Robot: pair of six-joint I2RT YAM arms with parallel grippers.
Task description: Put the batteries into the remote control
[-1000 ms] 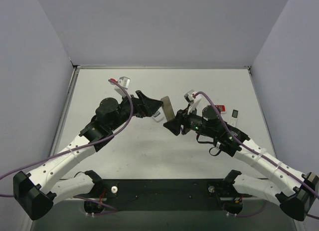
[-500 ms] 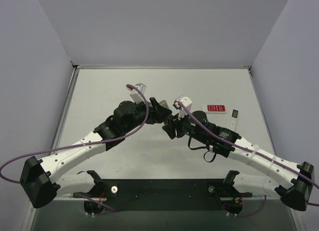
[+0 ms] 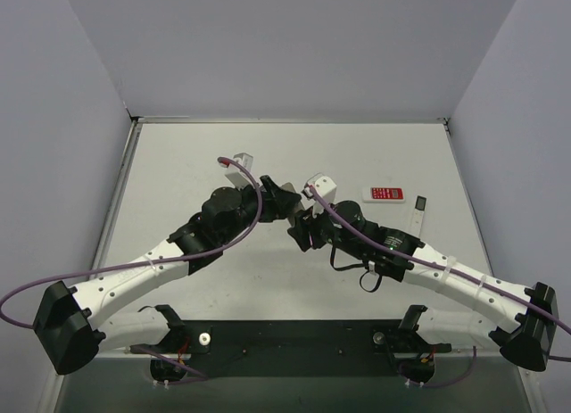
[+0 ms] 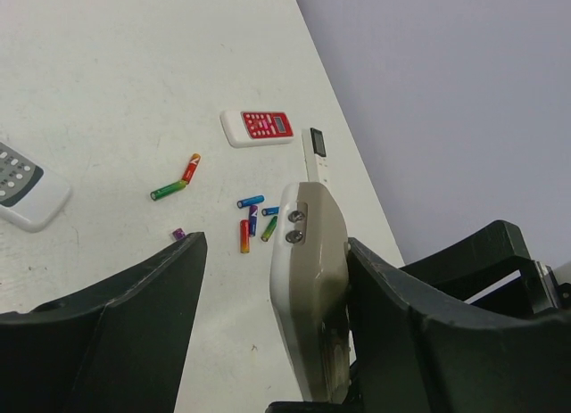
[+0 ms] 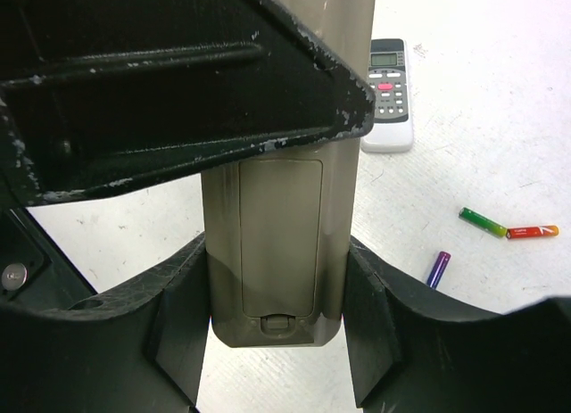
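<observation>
My left gripper should hold the remote control's other end while my right gripper opens the cover plate (image 5: 279,239), because my right gripper is clamping the remote control's latch end (image 5: 277,325).
The remote control (image 5: 278,243), tan-grey back toward the right wrist camera with its cover plate in place, stands between my right gripper's (image 5: 277,249) fingers, which are shut on its sides. My left gripper (image 4: 275,248) straddles the same remote control (image 4: 308,288): one finger (image 4: 401,306) touches its tan back, while the other finger (image 4: 143,297) stands well apart, so the jaws are open. Several coloured batteries (image 4: 251,218) lie loose on the table beyond it, with more batteries (image 5: 483,221) in the right wrist view. In the top view both grippers meet mid-table, left gripper (image 3: 287,202) and right gripper (image 3: 303,227).
A red flat remote (image 3: 386,194) and a slim white remote with a dark display (image 3: 420,208) lie at the right. Another white remote (image 5: 388,94) with grey buttons lies under the arms. A purple battery, partly hidden by a finger in the left wrist view, lies near the other batteries.
My left arm has swung right to meet the right gripper, and its jaws have narrowed round the remote. The right arm has shifted slightly left, still holding the remote.
</observation>
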